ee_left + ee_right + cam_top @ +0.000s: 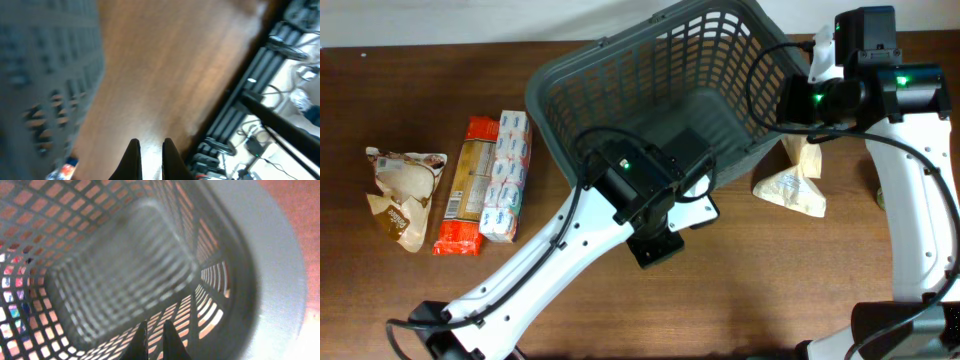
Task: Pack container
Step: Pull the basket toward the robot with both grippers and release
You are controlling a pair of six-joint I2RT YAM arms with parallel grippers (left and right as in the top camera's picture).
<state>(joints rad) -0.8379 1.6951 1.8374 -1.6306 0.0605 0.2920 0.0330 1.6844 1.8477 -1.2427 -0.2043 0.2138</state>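
Observation:
I can see the basket is crooked to the table's back edge, so next I turn it square and back my right gripper off the basket's rim before I pack.
The dark grey basket stands at the back middle of the table, and no item shows inside it. My left gripper hangs over the table just in front of the basket's front wall. In the left wrist view its fingers are nearly together with nothing between them, and the basket's lattice side is a blur at the left. My right gripper is at the basket's right rim. In the right wrist view its fingers are close together and empty, pointing into the basket.
Left of the basket lie a blue-and-white pack, an orange cracker packet and a white-and-brown bag. A cream bag lies by the basket's right side. Equipment stands past the table's edge.

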